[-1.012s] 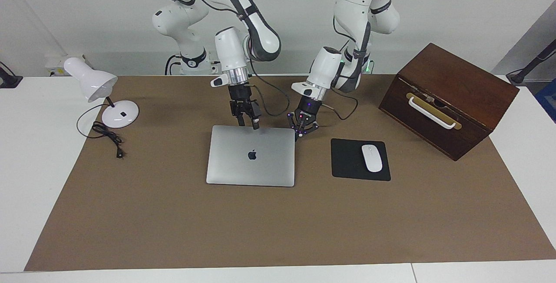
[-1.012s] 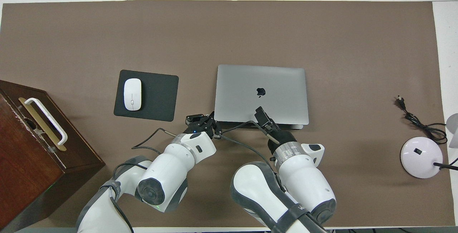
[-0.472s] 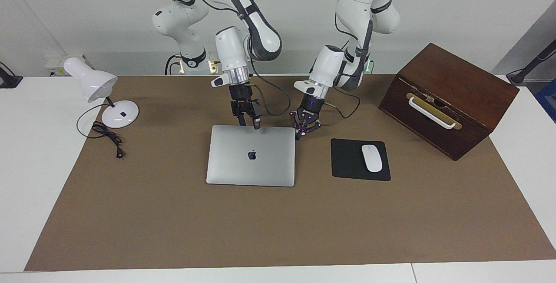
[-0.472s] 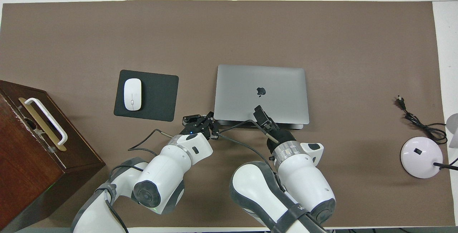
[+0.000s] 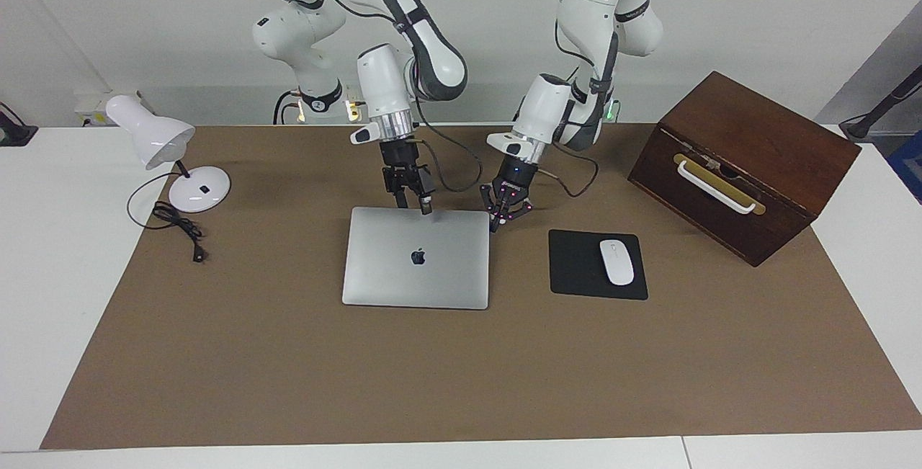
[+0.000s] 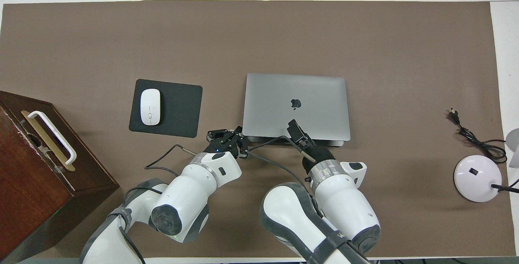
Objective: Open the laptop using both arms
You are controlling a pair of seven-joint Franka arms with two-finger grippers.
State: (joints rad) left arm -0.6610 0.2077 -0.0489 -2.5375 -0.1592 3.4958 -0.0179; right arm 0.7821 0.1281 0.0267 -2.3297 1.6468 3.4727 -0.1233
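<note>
The lid (image 6: 296, 103) will swing up around its far edge when I lift it, because a thin dark gap (image 6: 333, 142) shows along the edge nearest the robots.
The silver laptop (image 5: 416, 256) lies on the brown mat, logo up, its lid down apart from a thin dark gap along the edge nearest the robots (image 6: 296, 101). My right gripper (image 5: 412, 204) points down at that edge near its middle, fingers apart, one fingertip over the lid (image 6: 295, 128). My left gripper (image 5: 498, 220) is shut and sits low beside the laptop's corner nearest the robots, toward the left arm's end (image 6: 237, 134). Whether either gripper touches the laptop does not show.
A black mouse pad (image 5: 576, 267) with a white mouse (image 5: 616, 261) lies beside the laptop toward the left arm's end. A brown wooden box (image 5: 742, 163) stands past it. A white desk lamp (image 5: 198, 191) and its cord (image 5: 176, 222) sit toward the right arm's end.
The left arm's wrist has drawn back a little toward its base, the gripper staying by the laptop's corner. The right gripper and the laptop have hardly moved.
</note>
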